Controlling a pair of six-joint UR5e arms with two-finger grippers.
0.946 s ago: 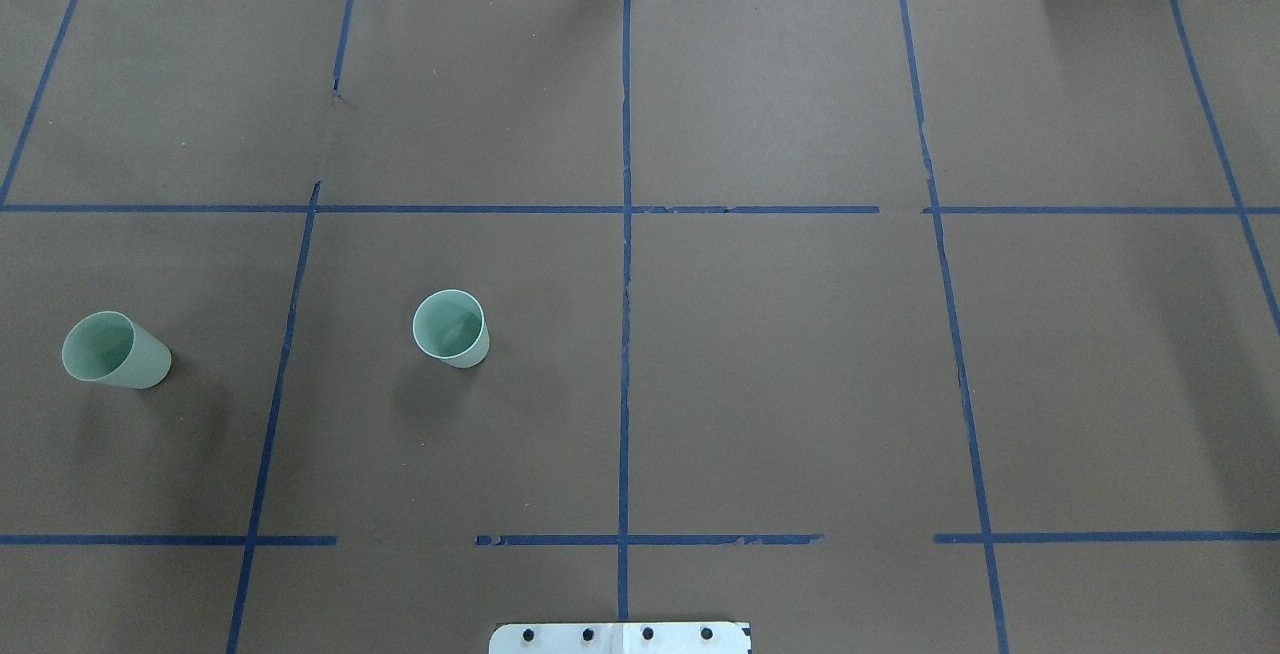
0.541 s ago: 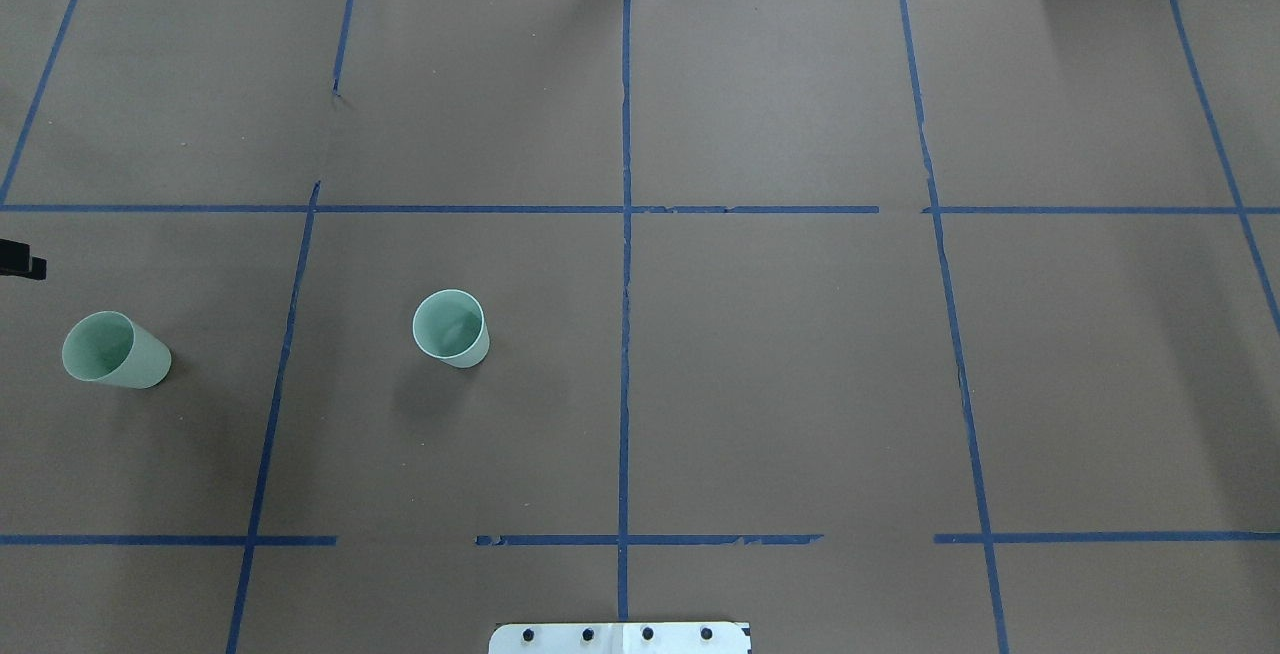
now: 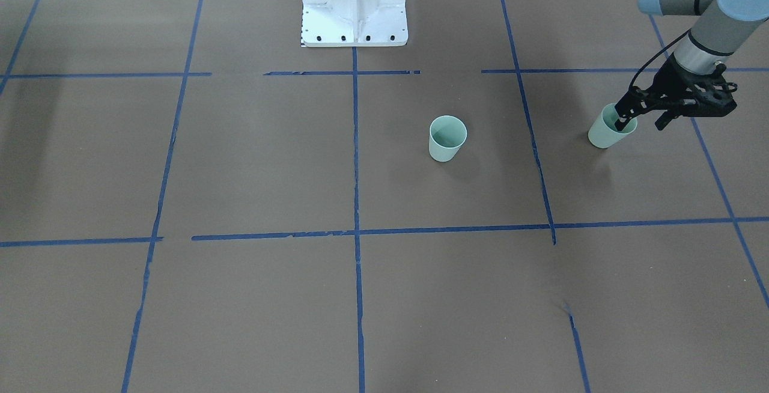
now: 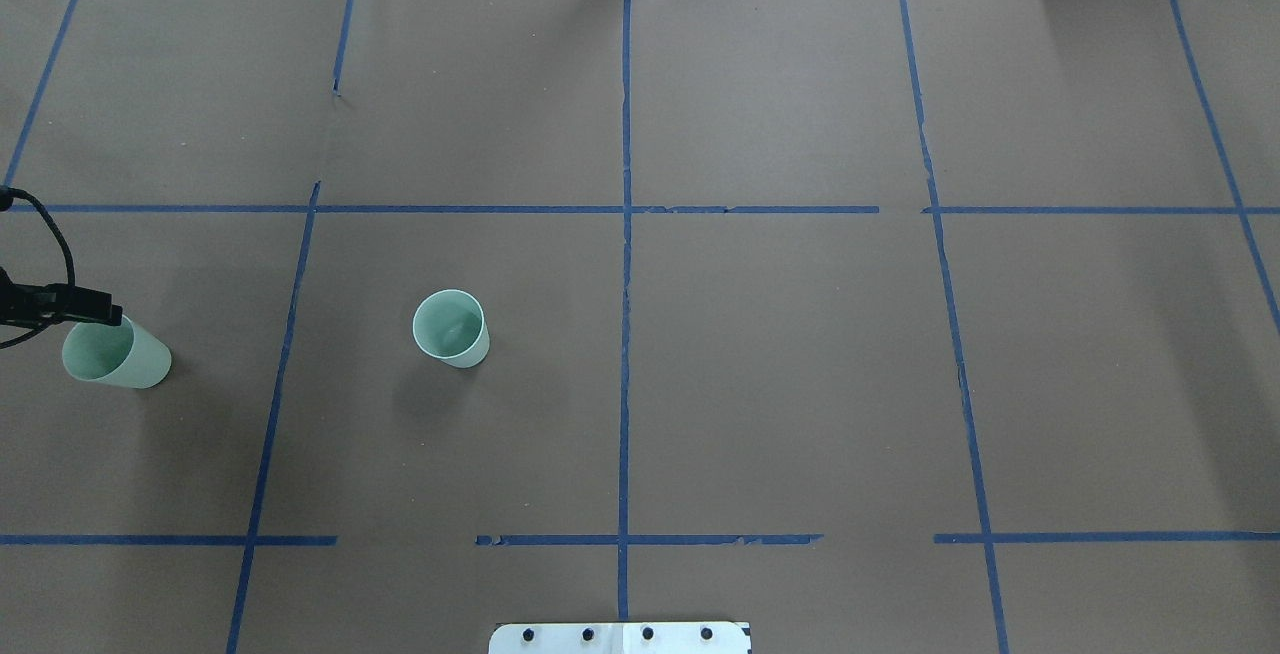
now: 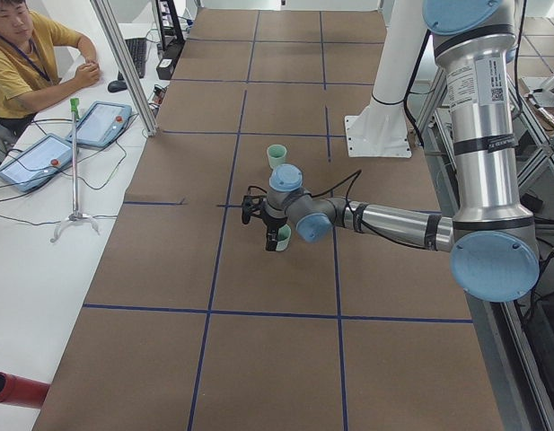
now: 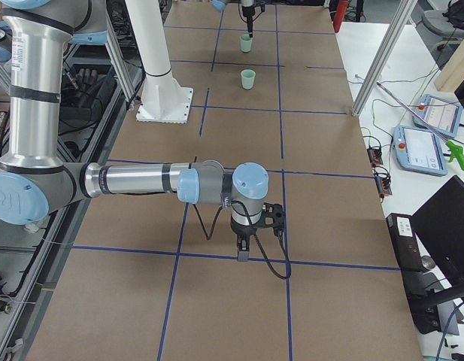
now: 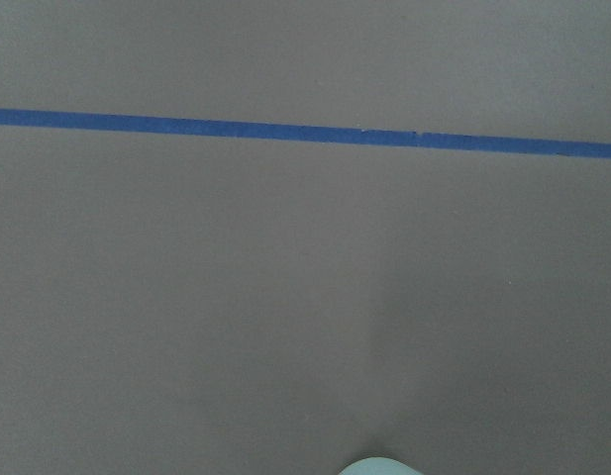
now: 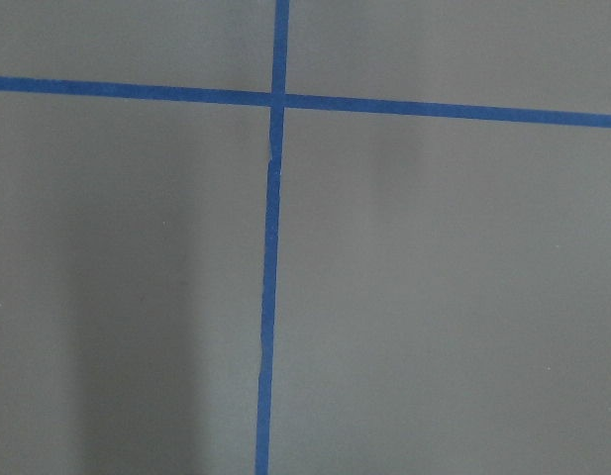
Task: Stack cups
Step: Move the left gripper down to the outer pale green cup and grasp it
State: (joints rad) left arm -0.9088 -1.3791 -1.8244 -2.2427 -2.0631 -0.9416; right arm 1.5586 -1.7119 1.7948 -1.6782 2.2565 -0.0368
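My left gripper will lower the cup at my left gripper point(image 3: 607, 130), and that cup will nest almost to its rim, because the other cup's opening point(image 3: 448, 132) is at the top of tapering sides.
Two pale mint-green cups stand upright on the brown table. One cup point(image 4: 451, 328) is left of the middle in the overhead view, but right of it in the front-facing view point(image 3: 447, 137). The other cup point(image 4: 118, 356) is near the left edge in the overhead view, but near the right edge in the front-facing view point(image 3: 608, 133). My left gripper point(image 3: 641, 120) is open at this second cup. One fingertip point(image 3: 622, 119) is over the cup's mouth and the other is outside it. In the overhead view only one finger point(image 4: 92, 313) shows, at the cup's rim. My right gripper point(image 6: 243, 248) hangs over bare table far from both cups; I cannot tell whether it is open or shut.
The white robot base point(image 3: 354, 2) stands at the table's near middle edge. Blue tape lines point(image 4: 625, 264) grid the brown cover. An operator point(image 5: 25, 54) sits at a side bench with tablets point(image 5: 97, 121). The left wrist view shows a blue tape line and, at its bottom edge, the foot of a cup.
My left gripper came into the overhead view from the left edge and moved right, to the rim of the left cup. Neither cup has moved.
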